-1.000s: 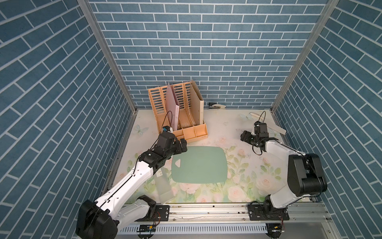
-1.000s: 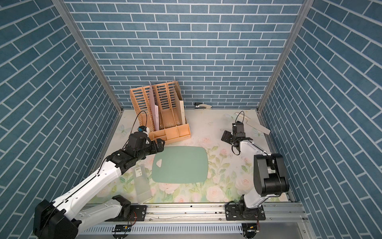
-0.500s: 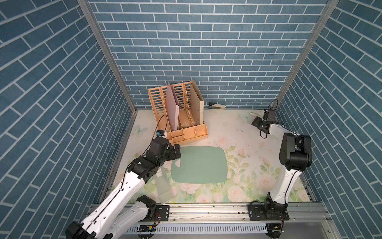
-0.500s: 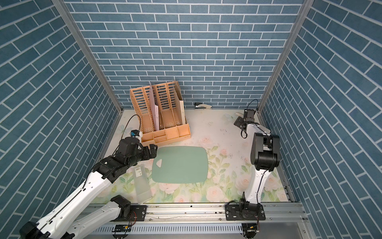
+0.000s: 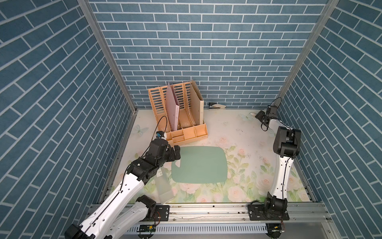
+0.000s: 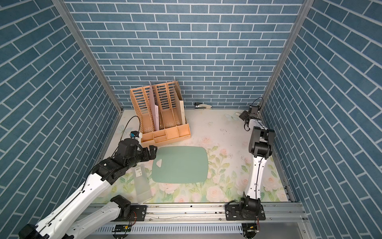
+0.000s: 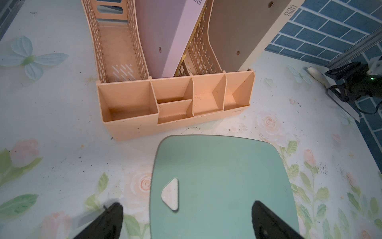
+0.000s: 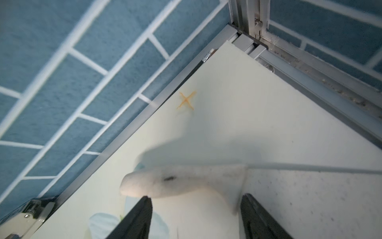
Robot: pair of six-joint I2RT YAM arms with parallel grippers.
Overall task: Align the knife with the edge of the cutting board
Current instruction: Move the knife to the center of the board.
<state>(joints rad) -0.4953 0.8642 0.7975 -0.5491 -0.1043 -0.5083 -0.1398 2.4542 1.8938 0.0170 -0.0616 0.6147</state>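
Observation:
I should use my right gripper to bring the knife [image 5: 252, 114] closer to the cutting board's edge [image 5: 227, 161] and turn it straight, because the knife is lying crooked in the far corner by the wall.
The mint-green cutting board [image 5: 200, 165] [image 6: 182, 163] lies flat mid-table, its white triangular hole toward the left. My left gripper [image 5: 175, 154] [image 7: 186, 207] hovers open over that holed end, holding nothing. The cream-white knife [image 8: 179, 182] lies in the far right corner, its handle tip [image 5: 252, 113] poking out past my right gripper [image 5: 258, 115] [image 8: 196, 207]. In the right wrist view the handle lies across, just beyond the fingertips, with the blade [image 8: 310, 196] off to one side. The right jaws stand apart around the handle's curve without pinching it. From the left wrist view the knife [image 7: 316, 74] shows beside the right gripper.
An orange file organiser [image 5: 179, 115] [image 7: 175, 93] stands just behind the board. A translucent sleeve with a barcode label [image 6: 141, 184] lies at the front left of the board. A stapler [image 5: 217, 106] sits at the back wall. The knife is close to the side wall and corner post.
My right arm has swung from the middle right of the table to the far right corner, over the knife's handle, and its jaws have narrowed a little. The left gripper has shifted a little toward the front left.

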